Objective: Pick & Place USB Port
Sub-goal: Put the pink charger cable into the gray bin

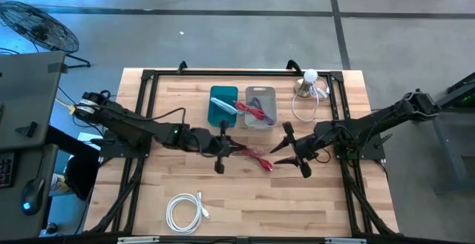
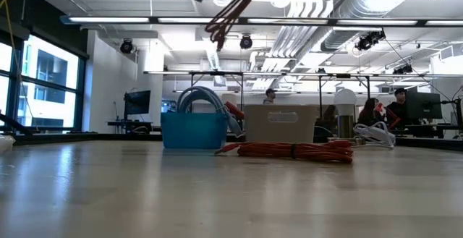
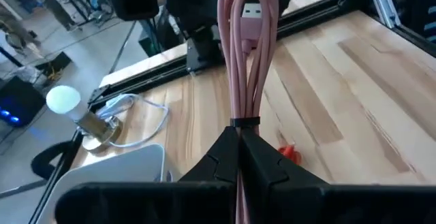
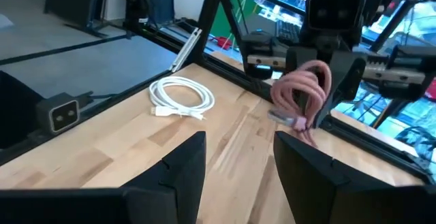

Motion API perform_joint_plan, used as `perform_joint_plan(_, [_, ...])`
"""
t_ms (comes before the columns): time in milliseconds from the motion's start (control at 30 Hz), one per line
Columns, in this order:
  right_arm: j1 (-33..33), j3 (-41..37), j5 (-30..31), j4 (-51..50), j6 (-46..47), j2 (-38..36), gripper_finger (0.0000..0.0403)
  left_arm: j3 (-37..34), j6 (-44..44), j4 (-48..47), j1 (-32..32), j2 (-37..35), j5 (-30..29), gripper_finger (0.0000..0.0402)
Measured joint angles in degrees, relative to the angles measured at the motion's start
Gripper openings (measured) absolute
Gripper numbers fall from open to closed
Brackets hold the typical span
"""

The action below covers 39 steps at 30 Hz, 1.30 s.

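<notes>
The robot's left gripper is holding the pink bundle, but the grey bin point(image 1: 260, 107) is on the right gripper's side, so next the right gripper takes hold of the bundle's free loops point(image 3: 248, 54).
A pink USB cable bundle point(image 3: 244, 60) is held in my left gripper point(image 3: 240, 149), above the middle of the table point(image 1: 231, 149). Its plug point(image 3: 252, 11) points away from the fingers. In the low view the bundle point(image 2: 228, 17) hangs high over the tabletop. A red cable bundle point(image 2: 293, 151) lies flat on the table below it point(image 1: 266, 164). My right gripper point(image 4: 238, 142) is open and hovers just right of the red cable point(image 1: 293, 153), touching nothing. It faces the pink bundle point(image 4: 303, 91). My left gripper pinches the pink cable bundle between its two shut fingers, just behind the tie point(image 3: 242, 123) that binds the loops. Several strands run between the fingers, along them. The bundle sticks out forward past the fingertips toward the table's right, lifted clear of the table.
A blue bin point(image 1: 223, 104) and a grey bin point(image 1: 260, 104) holding a red cable stand side by side toward the far edge. A small lamp with a white bulb and cord point(image 1: 310, 82) stands at the far right. A coiled white cable point(image 1: 185, 210) lies near the front left.
</notes>
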Motion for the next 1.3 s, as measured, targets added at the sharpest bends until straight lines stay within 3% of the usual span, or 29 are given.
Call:
perform_joint_plan(200, [0.0,0.0,0.61,1.63,-1.56,0.0,0.0165,-2.76,2.38,9.65,2.31,0.0,6.63,0.0])
perform_joint_plan(567, [-0.04,0.0,2.15,8.32,-5.26,2.93,0.0165,-3.01,5.31,18.25,5.04,0.97,17.37,0.0])
perform_joint_plan(833, [-0.57,-0.02,2.55,16.31,-8.07,9.31,0.0165,-2.8,4.07,21.66,6.6,4.65,20.51,0.0])
perform_joint_plan(1300, [-1.2,5.12,-0.5,14.56,-8.05,11.4,0.0165,-3.02,4.07,21.04,6.89,5.77,21.71,0.0])
